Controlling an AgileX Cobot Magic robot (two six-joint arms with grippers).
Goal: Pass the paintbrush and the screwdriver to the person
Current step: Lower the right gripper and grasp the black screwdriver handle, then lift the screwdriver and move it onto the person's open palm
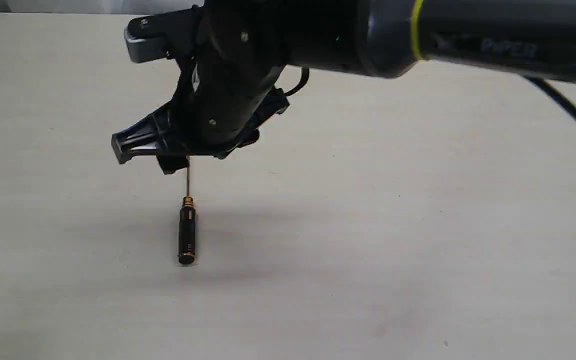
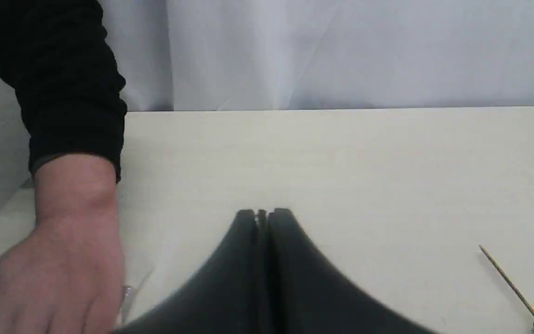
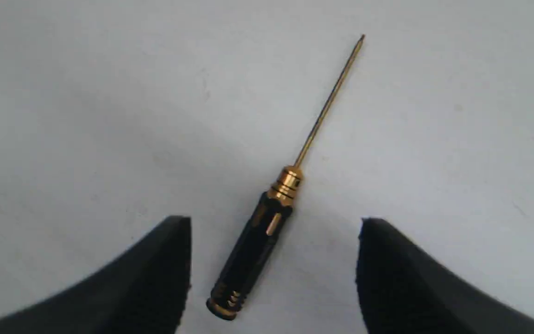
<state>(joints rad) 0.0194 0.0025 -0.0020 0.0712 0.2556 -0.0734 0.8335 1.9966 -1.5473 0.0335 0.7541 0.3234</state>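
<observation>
I should keep lowering my right gripper, as its open fingers are on both sides of the screwdriver's black handle (image 1: pixel 187 235), and close it where the handle meets the screwdriver's gold collar (image 1: pixel 188 207).
The screwdriver (image 1: pixel 187 235) lies flat on the pale table, its black handle towards the front and its thin shaft running back under my right gripper (image 1: pixel 188 150). In the right wrist view my right gripper (image 3: pixel 274 222) is open, hovering over the screwdriver (image 3: pixel 267 236), with a finger on either side of the handle and apart from it. My left gripper (image 2: pixel 263 214) is shut on nothing, above the table. The person's hand (image 2: pixel 63 260), in a dark sleeve, rests on the table beside it. A small silvery glint shows at the hand's edge; the paintbrush itself cannot be made out.
The black arm marked PiPER (image 1: pixel 468 40) reaches in from the right across the top of the exterior view. The table's far edge (image 2: pixel 341 110) meets a white curtain. The screwdriver's shaft (image 2: pixel 508 283) shows at the edge of the left wrist view.
</observation>
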